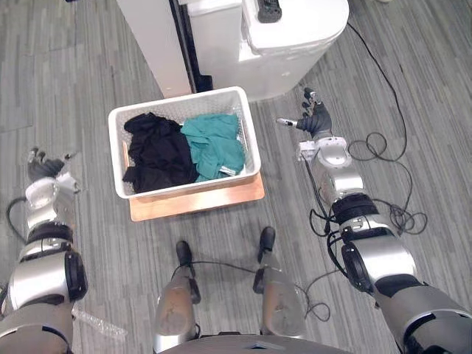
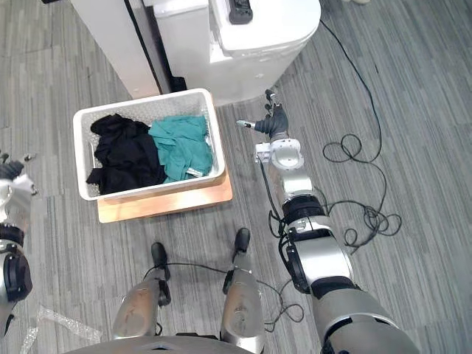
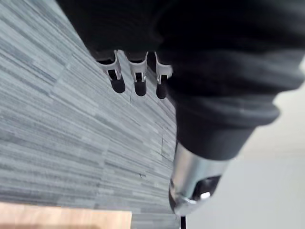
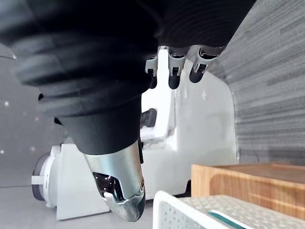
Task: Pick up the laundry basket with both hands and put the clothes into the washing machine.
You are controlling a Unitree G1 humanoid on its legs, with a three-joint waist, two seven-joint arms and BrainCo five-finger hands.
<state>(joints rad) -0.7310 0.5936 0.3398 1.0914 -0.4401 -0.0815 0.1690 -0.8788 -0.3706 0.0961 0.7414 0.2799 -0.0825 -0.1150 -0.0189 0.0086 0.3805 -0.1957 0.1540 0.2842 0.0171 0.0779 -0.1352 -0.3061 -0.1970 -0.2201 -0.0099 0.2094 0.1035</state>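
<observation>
My gripper will lift the white laundry basket (image 1: pixel 184 144), and the basket will come free and leave the wooden board (image 1: pixel 198 202) behind, because the board sticks out under the basket.
A white laundry basket (image 1: pixel 249 136) stands on a low wooden board (image 1: pixel 221 200) on the floor in front of me. Black clothes (image 1: pixel 156 153) lie in its left half and a green garment (image 1: pixel 214 144) in its right half. A white unit with rounded corners (image 1: pixel 287 44) is just behind the basket. My left hand (image 1: pixel 46 167) hovers well left of the basket, fingers straight, holding nothing. My right hand (image 1: pixel 313 118) hangs to the right of the basket with fingers and thumb spread, apart from the rim. In the right wrist view the basket's corner (image 4: pixel 190 210) and the board (image 4: pixel 248 183) lie below the fingers (image 4: pixel 174 76).
A white panel (image 1: pixel 158 44) stands upright left of the white unit. A dark object (image 1: pixel 269 9) lies on the unit's top. A crumpled clear plastic wrap (image 1: pixel 99 323) is on the grey plank floor at lower left.
</observation>
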